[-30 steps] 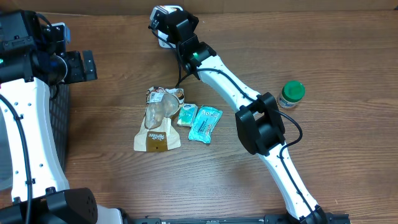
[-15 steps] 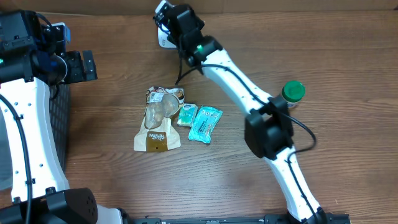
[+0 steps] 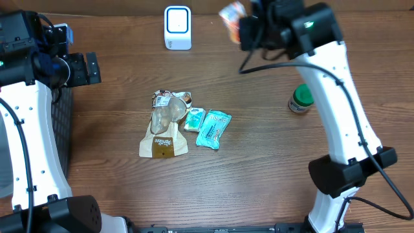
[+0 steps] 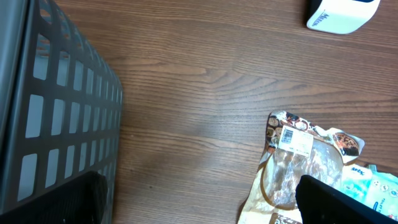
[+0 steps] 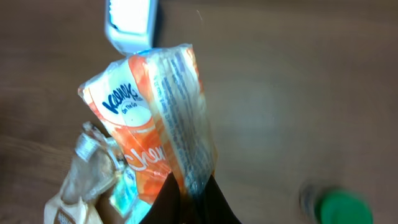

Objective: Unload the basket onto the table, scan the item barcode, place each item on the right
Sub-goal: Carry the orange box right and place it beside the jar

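Observation:
The tissue packet [image 3: 232,18] is clear of the scanner and there is open wood [image 3: 277,99] beside the green-lidded bottle. My right gripper should go on moving toward that wood and let go there.
My right gripper [image 3: 244,24] is shut on an orange and white tissue packet [image 3: 231,13], held above the table's back edge, right of the white barcode scanner [image 3: 177,27]. In the right wrist view the packet [image 5: 152,118] rises from the closed gripper [image 5: 194,200], printed side facing the camera, with the scanner [image 5: 130,25] behind it. My left gripper [image 3: 84,68] hangs open at the far left with nothing in it. Its dark fingertips [image 4: 348,202] frame bare wood in the left wrist view.
A brown snack bag [image 3: 164,124] lies mid-table beside a small teal packet [image 3: 193,120] and a larger teal packet [image 3: 213,128]. A green-lidded bottle [image 3: 301,98] stands at the right. A dark mesh basket [image 4: 56,124] sits at the left edge.
The right arm has swung from over the scanner to the right, carrying the orange packet, and the scanner is now uncovered. The left arm has not moved.

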Robot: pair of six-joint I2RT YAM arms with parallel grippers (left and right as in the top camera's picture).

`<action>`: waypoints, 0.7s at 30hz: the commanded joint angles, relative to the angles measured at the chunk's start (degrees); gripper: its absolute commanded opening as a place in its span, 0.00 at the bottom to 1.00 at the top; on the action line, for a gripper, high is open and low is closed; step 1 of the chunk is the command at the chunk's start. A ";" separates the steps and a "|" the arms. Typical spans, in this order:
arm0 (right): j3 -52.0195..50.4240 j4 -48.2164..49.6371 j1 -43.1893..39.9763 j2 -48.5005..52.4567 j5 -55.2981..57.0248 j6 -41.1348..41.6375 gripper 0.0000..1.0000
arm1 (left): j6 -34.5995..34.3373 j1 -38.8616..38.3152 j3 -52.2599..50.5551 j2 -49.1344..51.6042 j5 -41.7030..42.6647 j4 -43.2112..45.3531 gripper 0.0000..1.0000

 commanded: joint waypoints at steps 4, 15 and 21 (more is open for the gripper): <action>-6.58 -5.14 -4.72 2.32 -2.51 5.05 0.04 | 1.49 0.24 0.74 0.15 0.02 0.02 0.99; -30.67 6.14 -10.01 2.32 -3.80 5.03 0.04 | 1.49 0.24 0.74 0.15 0.00 0.02 0.99; -39.58 13.31 -12.09 2.32 -3.17 4.81 0.04 | 1.49 0.24 0.74 0.15 0.02 0.02 1.00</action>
